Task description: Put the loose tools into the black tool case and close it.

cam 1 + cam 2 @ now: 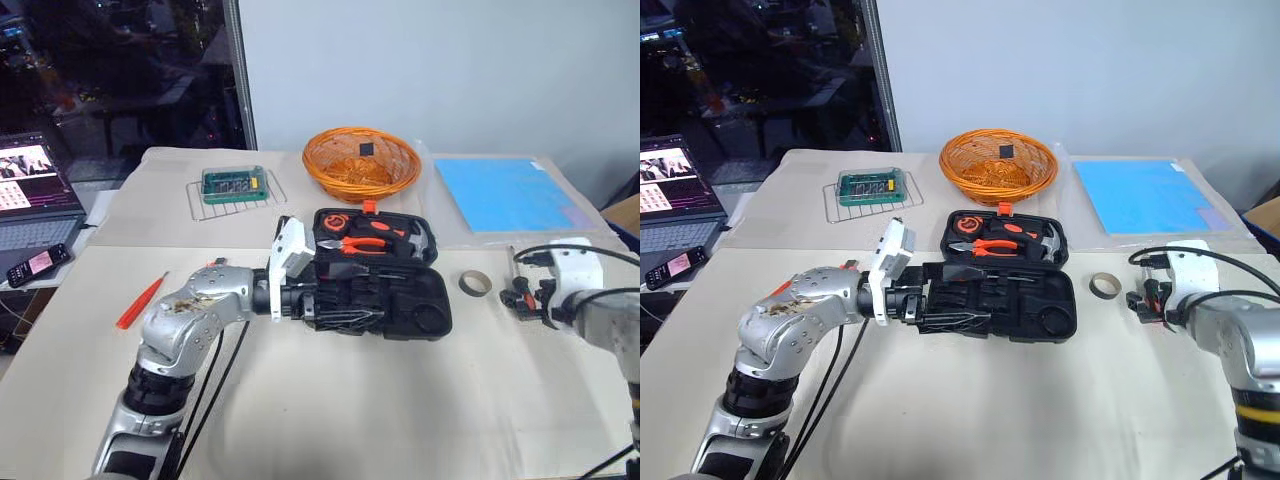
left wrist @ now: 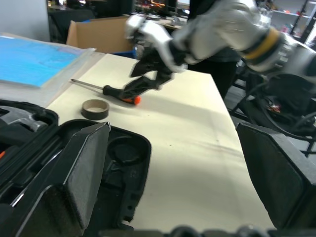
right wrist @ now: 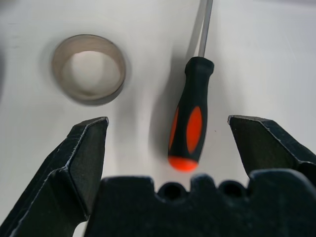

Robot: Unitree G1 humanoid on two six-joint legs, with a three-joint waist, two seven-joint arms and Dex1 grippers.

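I should expect a loose utility knife hidden behind my left gripper's arm, because a small red tip [image 1: 217,261] pokes out there.
The black tool case [image 1: 425,310] lies open mid-table, with orange-black pliers [image 1: 362,244] and a hammer in its rear half. My left gripper [image 1: 335,300] hovers over the front half, its fingers [image 2: 84,168] spread open and empty. A beige tape roll [image 1: 475,283] lies right of the case. Just beyond it lies a black-orange screwdriver [image 3: 190,118]. My right gripper [image 3: 167,121] stands open above the screwdriver's handle, one finger on each side, not touching it. A slim red tool [image 1: 140,300] lies on the table at the left.
An orange wicker basket [image 1: 360,160] stands behind the case. A green plastic box [image 1: 235,185] rests on a wire rack at the back left, a blue mat [image 1: 505,195] lies at the back right. A laptop [image 1: 30,190] and phone [image 1: 38,263] are on a side table at the left.
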